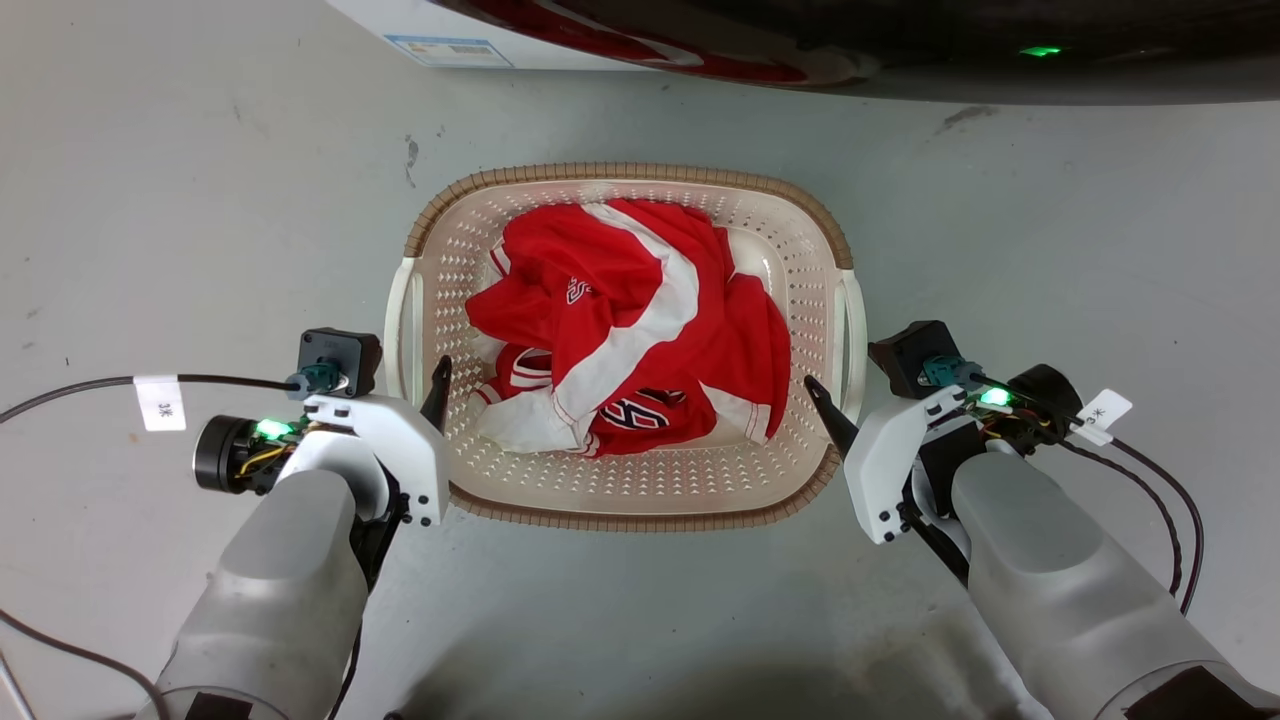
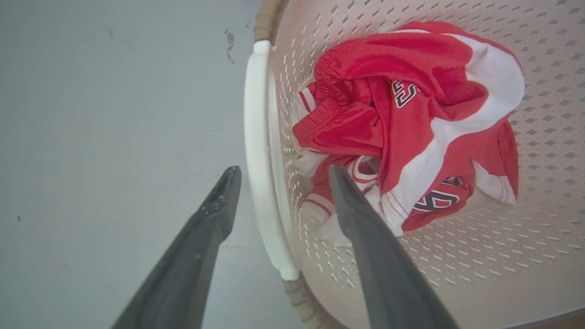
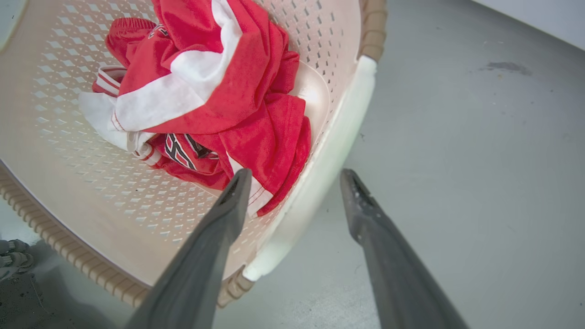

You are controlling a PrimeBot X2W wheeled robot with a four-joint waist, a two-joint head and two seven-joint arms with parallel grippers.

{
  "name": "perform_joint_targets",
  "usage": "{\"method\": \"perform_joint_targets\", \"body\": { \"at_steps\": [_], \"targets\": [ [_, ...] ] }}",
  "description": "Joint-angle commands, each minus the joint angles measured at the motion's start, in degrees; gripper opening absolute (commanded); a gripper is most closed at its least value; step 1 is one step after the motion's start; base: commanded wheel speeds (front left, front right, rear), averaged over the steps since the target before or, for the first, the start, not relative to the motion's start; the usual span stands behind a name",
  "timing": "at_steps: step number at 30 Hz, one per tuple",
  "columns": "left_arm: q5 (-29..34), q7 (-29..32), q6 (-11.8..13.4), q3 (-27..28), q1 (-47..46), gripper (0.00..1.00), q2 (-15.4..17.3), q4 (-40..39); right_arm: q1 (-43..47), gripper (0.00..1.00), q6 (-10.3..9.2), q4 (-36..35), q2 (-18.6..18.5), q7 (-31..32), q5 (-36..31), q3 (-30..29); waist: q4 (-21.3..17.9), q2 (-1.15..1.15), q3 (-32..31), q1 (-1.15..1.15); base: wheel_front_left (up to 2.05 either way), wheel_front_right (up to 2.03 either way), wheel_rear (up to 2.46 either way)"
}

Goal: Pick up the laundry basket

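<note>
The red and white clothes [image 1: 633, 322] are piled well below the brown rim [image 1: 636, 172], so the pile will stay as it is and come along when I lift the laundry basket.
The laundry basket [image 1: 625, 485] is cream perforated plastic with a brown woven-look rim and stands on the grey floor in the middle of the head view. Crumpled red and white clothes [image 1: 630, 320] lie in it. My left gripper [image 1: 412, 365] is open, one finger inside the basket wall and one outside, astride the white left handle [image 2: 256, 137]. My right gripper [image 1: 845, 378] is open and straddles the white right handle [image 3: 338, 137] the same way. The left wrist view shows the left gripper [image 2: 283, 170] and basket [image 2: 480, 256]; the right wrist view shows the right gripper [image 3: 296, 173] and basket [image 3: 91, 183].
A washing machine [image 1: 900, 50] with a white body, a label [image 1: 450, 48] and a dark front lies just beyond the basket's far rim. Black cables [image 1: 80, 385] trail from both wrists. Bare grey floor surrounds the basket on the left, right and near side.
</note>
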Motion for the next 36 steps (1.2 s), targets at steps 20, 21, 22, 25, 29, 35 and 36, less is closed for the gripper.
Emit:
{"method": "perform_joint_targets", "body": {
  "at_steps": [20,21,22,25,29,35,36],
  "targets": [
    [-8.15,3.23,-0.15,-10.44,-2.31,0.00,-0.95,1.07,-1.16,0.00,-0.02,0.67,0.17,2.90,4.26,3.58,0.94,0.00,0.03,0.00,0.00,0.00,0.00],
    [-8.68,3.50,-0.15,-10.96,-1.92,0.00,-1.08,1.07,-0.77,0.00,-0.02,0.57,0.21,3.07,4.56,3.92,0.97,0.00,-0.51,0.00,0.00,0.00,0.00],
    [-9.18,3.69,-0.15,-11.45,-1.50,0.00,-1.17,1.07,-0.39,0.00,-0.02,0.50,0.22,3.24,4.82,4.27,1.00,0.00,-1.17,0.00,0.00,0.00,0.00],
    [-10.70,4.70,-0.15,-13.14,-0.50,0.00,-1.28,0.99,0.48,0.00,-0.01,0.40,0.25,3.95,5.77,5.30,0.97,0.00,-3.39,0.00,0.00,0.00,0.00],
    [-12.98,6.48,-0.17,-15.45,1.29,0.00,-1.27,0.37,1.87,0.00,0.00,0.15,0.36,5.00,7.50,6.76,0.68,0.00,-6.74,0.00,0.00,0.00,0.00],
    [-16.76,9.95,-0.29,-19.13,4.14,0.00,-1.08,-0.95,4.28,0.00,0.05,-0.06,0.45,7.22,10.41,9.16,0.19,0.00,-12.24,0.00,0.00,0.00,0.00],
    [-17.41,10.62,-0.29,-19.81,4.52,0.00,-1.11,-1.30,4.53,0.00,0.05,-0.16,0.47,7.68,10.95,9.54,0.11,0.00,-13.05,0.00,0.00,0.00,0.00]
  ]
}}
